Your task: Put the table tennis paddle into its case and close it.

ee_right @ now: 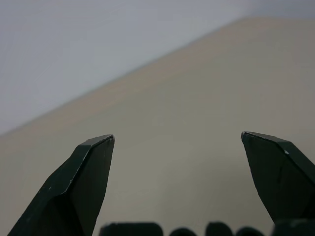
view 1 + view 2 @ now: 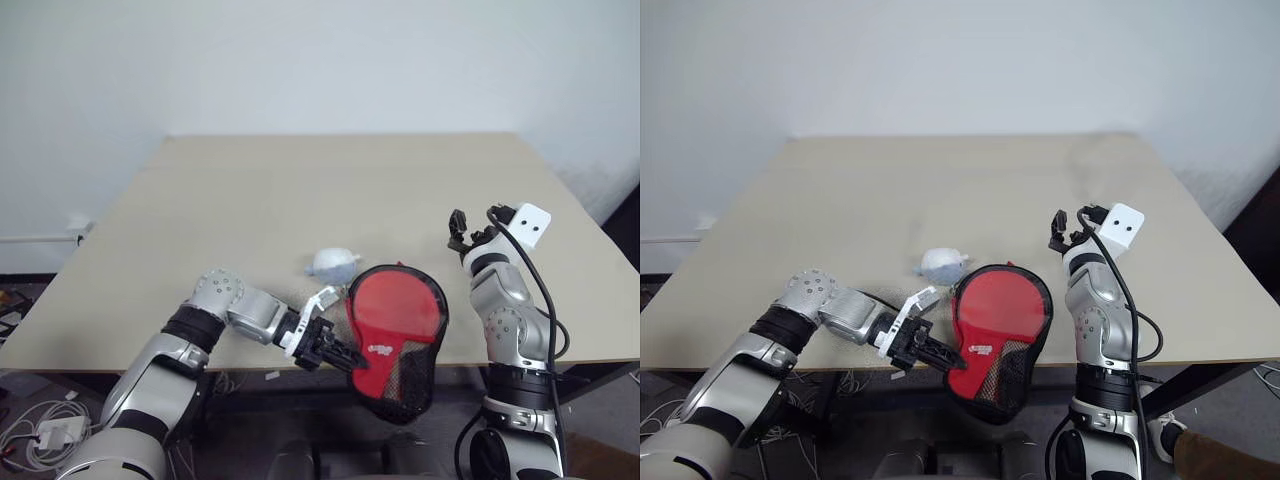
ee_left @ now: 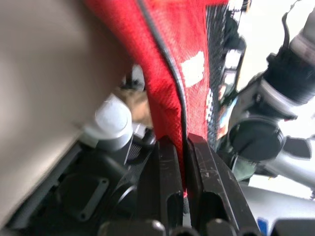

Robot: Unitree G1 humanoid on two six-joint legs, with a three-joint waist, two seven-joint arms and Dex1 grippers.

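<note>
The small white and grey round plush toy [image 2: 334,265] is right up against the black zipper rim [image 2: 351,288]. The plush toy will pull the zipper along with it when I pull the plush toy.
The case [image 2: 397,310] is a red fabric panel with a black zipper rim and black mesh. It hangs tilted at the table's front edge, its mesh end below the tabletop. My left gripper [image 2: 345,355] is shut on its lower left edge; in the left wrist view the fingers [image 3: 167,172] pinch the red fabric and black seam [image 3: 170,73]. The table tennis paddle is hidden; a blurred brown patch [image 3: 135,101] behind the case cannot be identified. My right gripper [image 2: 460,232] is raised over the table's right side, open and empty, its fingertips [image 1: 96,162] wide apart.
A small white and grey round plush toy lies on the beige table [image 2: 300,190] just behind the case. The table's front edge runs under the case. A white wall stands behind the table. Cables and a power adapter [image 2: 55,432] lie on the floor at the lower left.
</note>
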